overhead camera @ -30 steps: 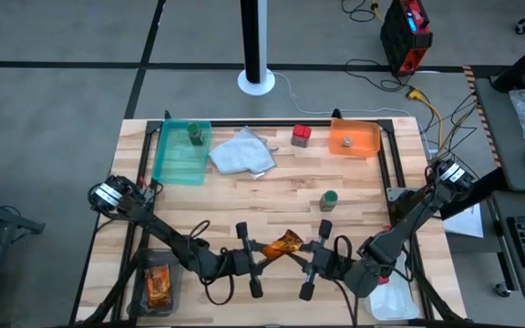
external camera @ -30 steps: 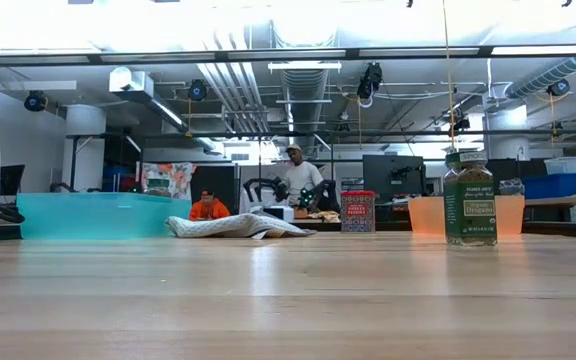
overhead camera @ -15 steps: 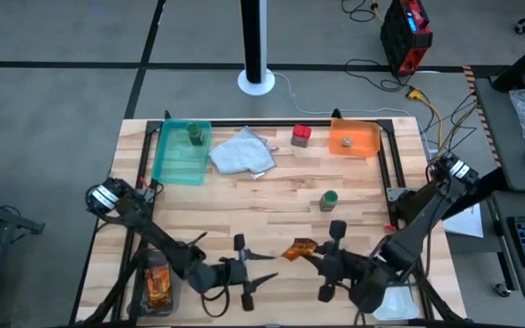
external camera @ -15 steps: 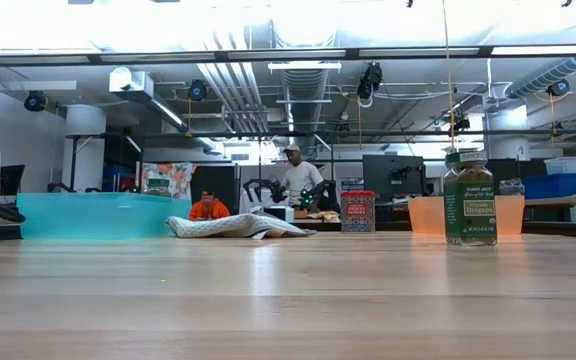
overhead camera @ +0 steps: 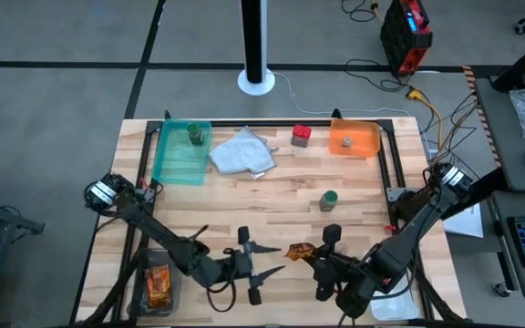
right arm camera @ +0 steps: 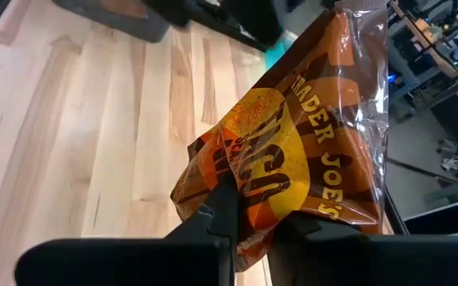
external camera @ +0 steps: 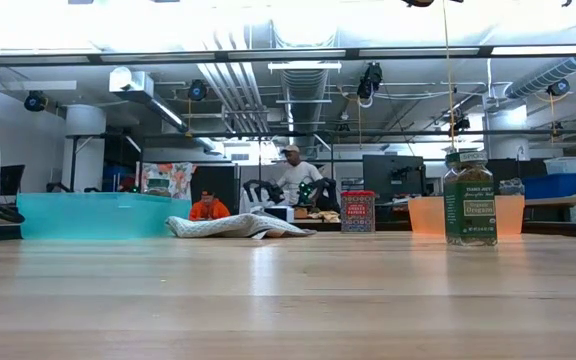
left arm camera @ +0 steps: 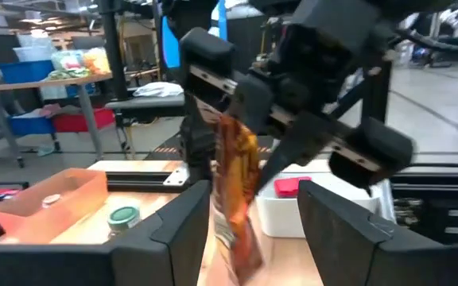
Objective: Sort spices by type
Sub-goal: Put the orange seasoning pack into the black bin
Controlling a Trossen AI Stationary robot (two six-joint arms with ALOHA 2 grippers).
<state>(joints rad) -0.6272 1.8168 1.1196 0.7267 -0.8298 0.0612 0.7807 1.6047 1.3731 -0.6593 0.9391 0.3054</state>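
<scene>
The robot's left gripper should grasp the held packet's loose end (overhead camera: 293,253) and bring the packet over to the tray holding another packet (overhead camera: 159,287), since that tray is far from the robot's right gripper.
An orange-brown shiny packet (overhead camera: 299,249) sits between my two grippers near the table's near edge, filling the right wrist view (right arm camera: 293,143). My right gripper (overhead camera: 313,258) is shut on it. My left gripper (overhead camera: 276,260) is open just left of the packet, not touching it; its fingers frame the packet (left arm camera: 233,183) in the left wrist view. A green-capped jar (overhead camera: 329,199) stands on the wood and shows in the low view (external camera: 470,198). Another green-capped jar (overhead camera: 195,137) stands in the teal tray (overhead camera: 176,162). A red box (overhead camera: 301,135) stands near the far edge. My right gripper pinches one end of the packet (right arm camera: 249,214) between its two fingers (right arm camera: 217,210), coming level from the table's right side. The rest of the packet sticks out past the fingertips toward the left gripper and appears clear of the table.
A pale grey cloth (overhead camera: 242,153) lies beside the teal tray. The orange tray (overhead camera: 365,146) at the far right holds a small grey jar (overhead camera: 345,142). A tray at the near left corner holds another packet (overhead camera: 158,284). A white tray (overhead camera: 395,302) sits at the near right.
A second ago both grippers met at the packet. The left gripper has let go, opened and stayed about where it was. The right gripper kept hold and carried the packet a little toward the right and near edge.
</scene>
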